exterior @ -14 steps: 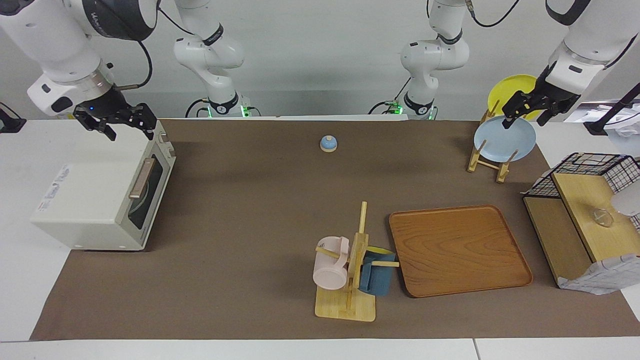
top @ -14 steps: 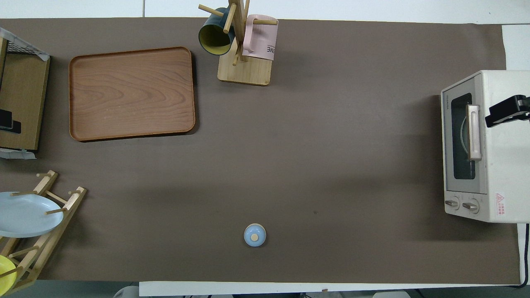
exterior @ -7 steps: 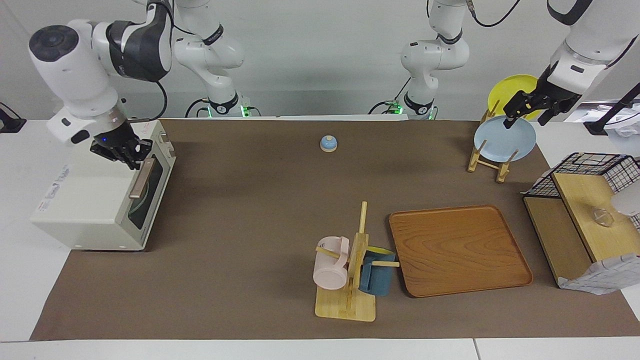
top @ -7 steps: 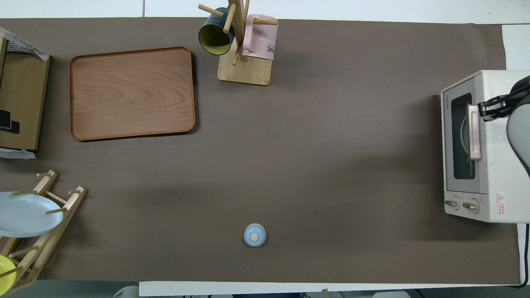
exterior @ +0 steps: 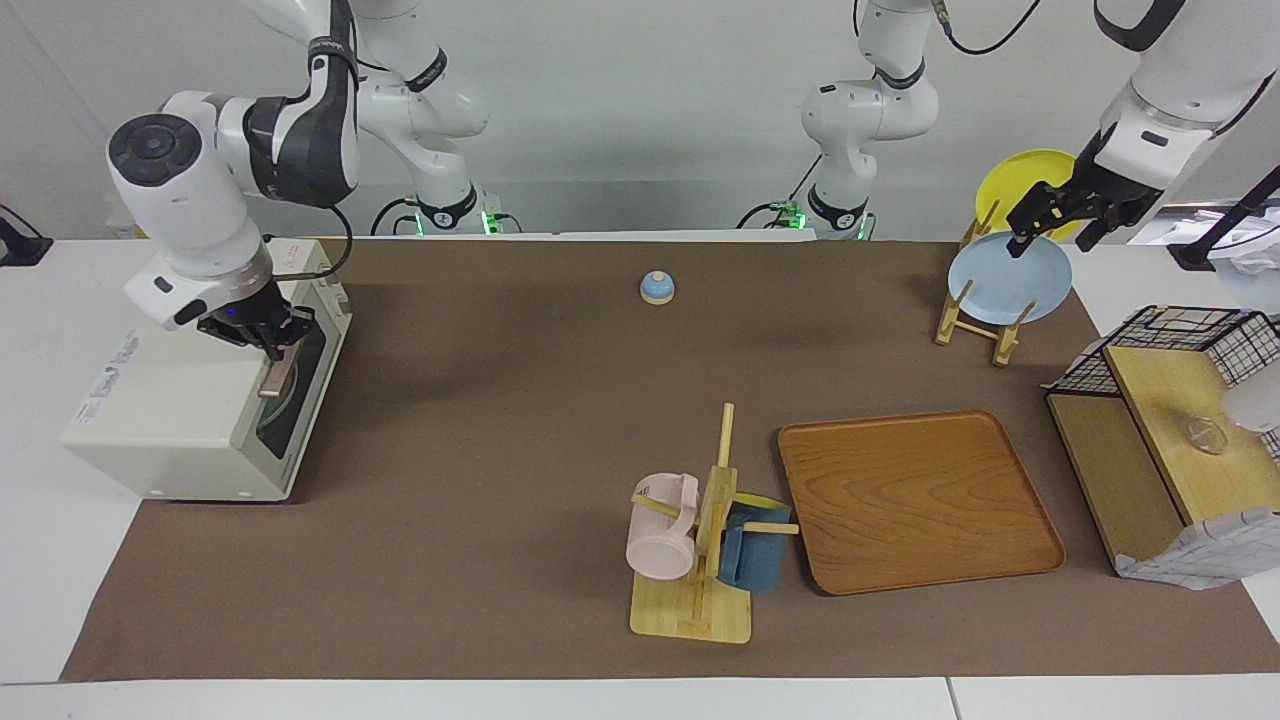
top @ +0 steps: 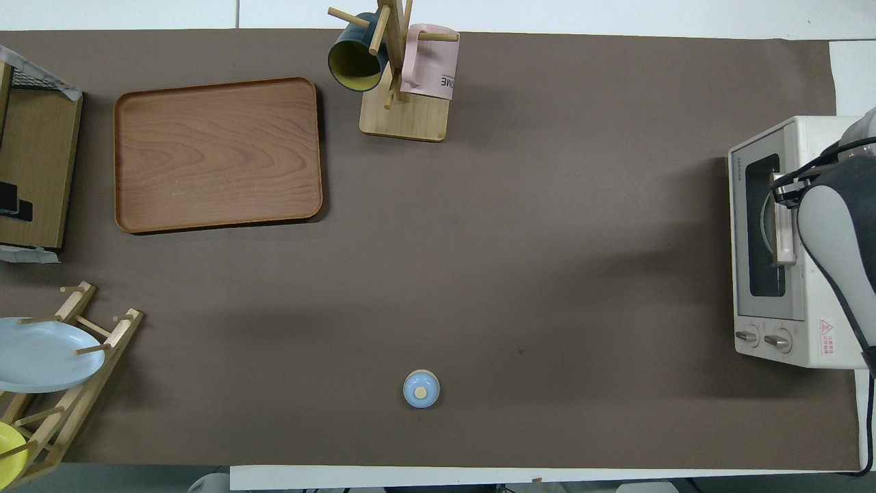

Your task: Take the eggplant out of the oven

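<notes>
I should go on pulling the door down, as it doesn't lie open yet, my right gripper is holding the tan handle and the mat before the oven door is clear.
The cream-white oven stands at the right arm's end of the table with its dark glass door closed. It also shows in the overhead view. The eggplant is hidden; only a pale round rim shows through the glass. My right gripper is down at the upper end of the tan bar handle. In the overhead view the right gripper sits over the handle, half covered by the arm. My left gripper is open and waits over the plate rack.
A wooden rack holds a blue plate and a yellow plate. A wooden tray, a mug tree with two mugs, a small blue bell and a wire-and-wood shelf stand on the brown mat.
My right gripper has come down from above the oven's top and moved onto the door handle. The left arm has not moved. The oven door stays closed.
</notes>
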